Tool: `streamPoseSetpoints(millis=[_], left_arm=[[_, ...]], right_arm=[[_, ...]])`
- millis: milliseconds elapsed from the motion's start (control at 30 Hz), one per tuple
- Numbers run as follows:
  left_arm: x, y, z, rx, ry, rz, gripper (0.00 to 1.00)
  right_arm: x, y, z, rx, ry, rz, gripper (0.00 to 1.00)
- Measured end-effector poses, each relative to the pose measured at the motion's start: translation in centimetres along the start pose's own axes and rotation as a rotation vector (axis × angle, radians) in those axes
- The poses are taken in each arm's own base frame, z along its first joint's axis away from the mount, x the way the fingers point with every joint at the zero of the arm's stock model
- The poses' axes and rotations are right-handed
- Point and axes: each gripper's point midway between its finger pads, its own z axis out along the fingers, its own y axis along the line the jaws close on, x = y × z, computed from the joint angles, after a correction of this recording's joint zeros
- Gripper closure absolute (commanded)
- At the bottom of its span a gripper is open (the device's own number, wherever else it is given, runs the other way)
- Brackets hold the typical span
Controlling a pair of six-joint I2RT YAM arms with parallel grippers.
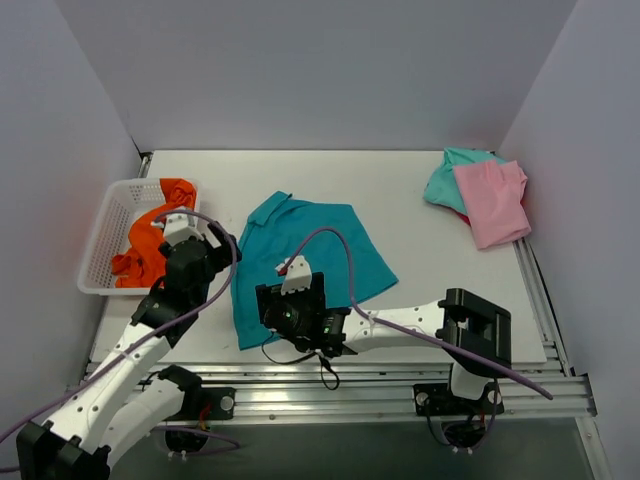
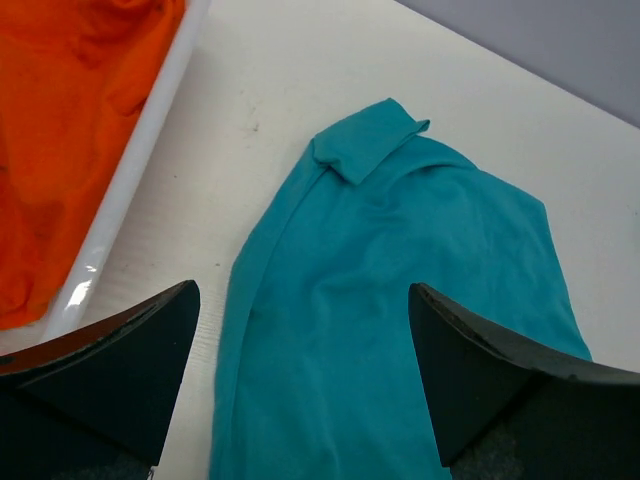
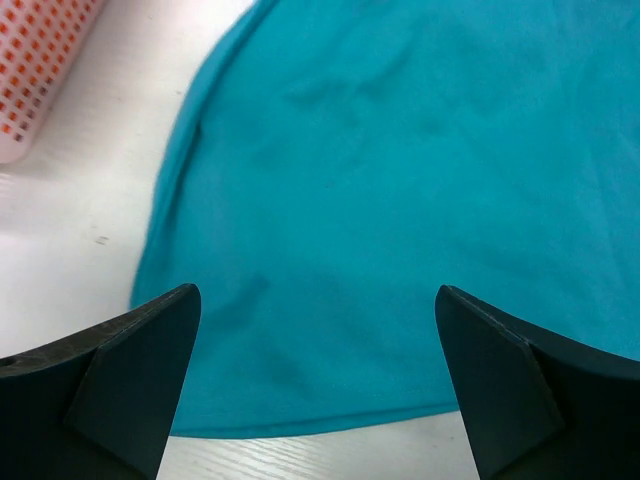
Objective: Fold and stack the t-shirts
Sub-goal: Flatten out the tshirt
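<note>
The teal-blue t-shirt's basket-side near corner [image 1: 243,342] is lying flat, clear of the basket, so I should keep my right gripper going there until its fingers straddle that corner.
A large teal-blue t-shirt [image 1: 315,245] lies spread flat on the table near its front left. My left gripper [image 1: 222,248] is open and empty, hovering over the shirt's left edge [image 2: 400,280]. My right gripper [image 1: 278,308] is open and empty above the shirt's near hem [image 3: 400,180]. An orange t-shirt [image 1: 148,243] lies crumpled in the white basket and also shows in the left wrist view [image 2: 70,130]. A pink t-shirt [image 1: 492,200] lies folded on top of a mint-green one [image 1: 446,178] at the back right.
The white lattice basket [image 1: 100,235] stands at the table's left edge, close to my left arm; its rim shows in the left wrist view [image 2: 130,170] and a corner in the right wrist view [image 3: 40,70]. White walls enclose the table on three sides.
</note>
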Motion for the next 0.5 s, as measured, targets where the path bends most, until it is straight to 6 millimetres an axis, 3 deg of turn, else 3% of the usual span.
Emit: streamPoseSetpoints(millis=[100, 267, 367, 500], left_arm=[[-0.7, 1.5, -1.6, -0.031, -0.04, -0.035, 0.06], [-2.0, 2.6, -3.2, -0.055, -0.097, -0.077, 0.06], [-1.8, 3.2, -3.3, -0.081, -0.092, -0.073, 0.06], [-1.0, 4.1, -3.5, -0.117, -0.065, -0.061, 0.06]], right_arm=[[-1.0, 1.3, -0.6, -0.03, -0.015, 0.011, 0.0], [-0.3, 5.8, -0.8, -0.132, 0.024, 0.012, 0.0], [1.6, 8.6, 0.4, -0.172, 0.06, -0.001, 0.0], [5.4, 10.2, 2.0, -0.186, 0.126, -0.052, 0.0]])
